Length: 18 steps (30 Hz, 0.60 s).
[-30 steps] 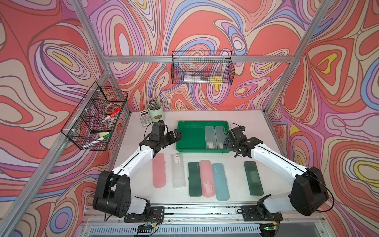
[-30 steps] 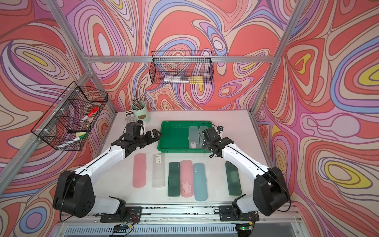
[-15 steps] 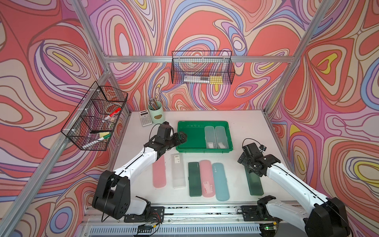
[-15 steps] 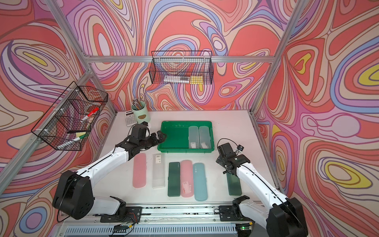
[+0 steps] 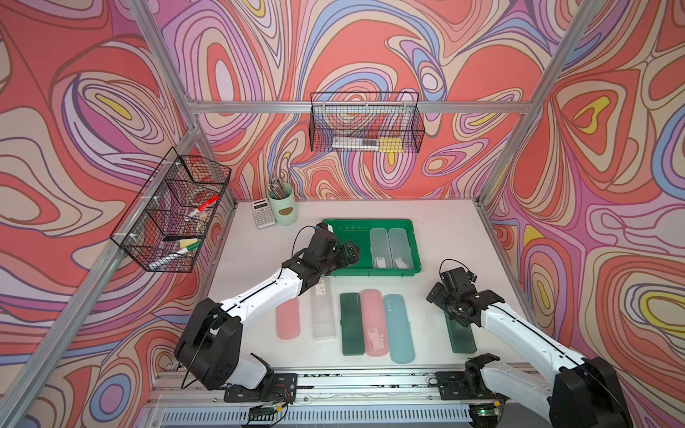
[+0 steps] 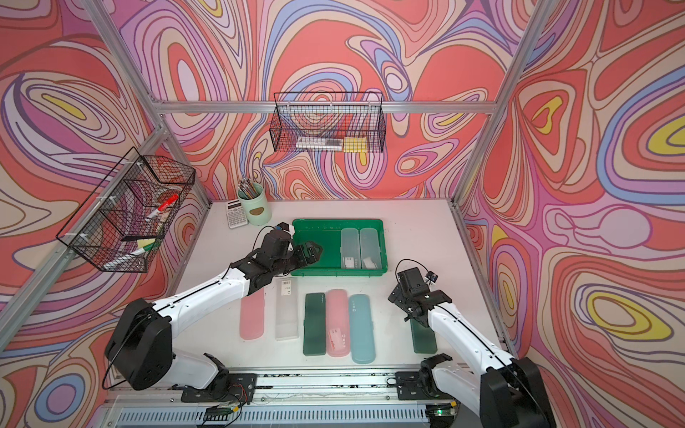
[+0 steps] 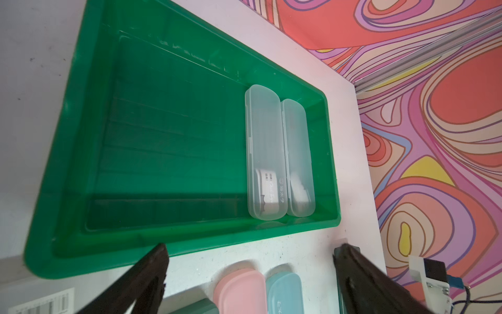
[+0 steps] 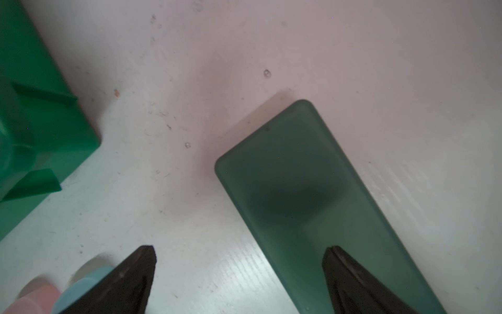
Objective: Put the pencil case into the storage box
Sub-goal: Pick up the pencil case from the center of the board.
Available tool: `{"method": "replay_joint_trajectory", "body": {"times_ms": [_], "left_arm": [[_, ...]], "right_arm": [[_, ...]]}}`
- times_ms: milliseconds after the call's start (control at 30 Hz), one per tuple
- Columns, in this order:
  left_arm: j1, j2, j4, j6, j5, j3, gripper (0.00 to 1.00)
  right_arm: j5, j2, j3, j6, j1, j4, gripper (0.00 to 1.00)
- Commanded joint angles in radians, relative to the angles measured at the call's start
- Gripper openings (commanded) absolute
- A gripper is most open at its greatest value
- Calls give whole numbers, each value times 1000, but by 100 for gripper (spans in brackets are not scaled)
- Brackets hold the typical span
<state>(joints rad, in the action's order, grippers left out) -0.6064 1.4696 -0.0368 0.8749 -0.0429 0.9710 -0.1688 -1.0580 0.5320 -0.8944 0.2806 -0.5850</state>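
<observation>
The lone dark green case [image 8: 295,183] lies at a slant under one finger of my right gripper. I should pull it toward the teal case before I grip its near half [image 5: 462,341].
The green storage box [image 5: 370,274] [image 6: 333,275] [image 7: 190,240] stands mid-table with two clear pencil cases [image 5: 381,246] [image 7: 264,152] side by side at its right end. Loose on the table lie a pink case [image 5: 288,320], a clear one [image 5: 323,315], then dark green [image 5: 351,324], pink [image 5: 374,322] and teal [image 5: 398,328] cases. A second dark green pencil case [image 5: 461,339] [image 8: 293,176] lies apart to the right. My right gripper [image 5: 443,307] [image 8: 241,248] hangs open over its far end, one finger above it. My left gripper [image 5: 350,254] [image 7: 252,248] is open and empty over the box's front left part.
A calculator [image 5: 264,213] and a mint pen cup [image 5: 283,205] stand at the back left of the table. Black wire baskets hang on the left wall [image 5: 170,211] and on the back wall [image 5: 365,128]. A corner of the storage box [image 8: 40,130] shows in the right wrist view.
My right arm has drawn back from the box's right end to above the lone dark green case. My left gripper has shifted right, over the box's front left part.
</observation>
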Motion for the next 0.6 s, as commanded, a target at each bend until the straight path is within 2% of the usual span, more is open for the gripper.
{"method": "replay_joint_trajectory", "body": {"times_ms": [0, 100, 200, 367, 467, 567], "left_arm": [[-69, 2, -29, 45, 153, 55, 99], [-134, -21, -166, 46, 241, 107, 99], [-185, -49, -302, 43, 303, 141, 99], [-208, -109, -420, 9, 332, 156, 99], [-208, -131, -431, 1, 352, 147, 99], [-208, -122, -432, -37, 307, 167, 99]], "right_arm": [[121, 31, -59, 14, -4, 85, 98], [168, 47, -53, 57, -3, 122, 98], [217, -4, -14, 121, -4, 134, 98], [175, -66, 90, 218, -3, 24, 96], [189, -14, 111, 229, -3, -53, 95], [163, 102, 105, 205, -3, -118, 95]]}}
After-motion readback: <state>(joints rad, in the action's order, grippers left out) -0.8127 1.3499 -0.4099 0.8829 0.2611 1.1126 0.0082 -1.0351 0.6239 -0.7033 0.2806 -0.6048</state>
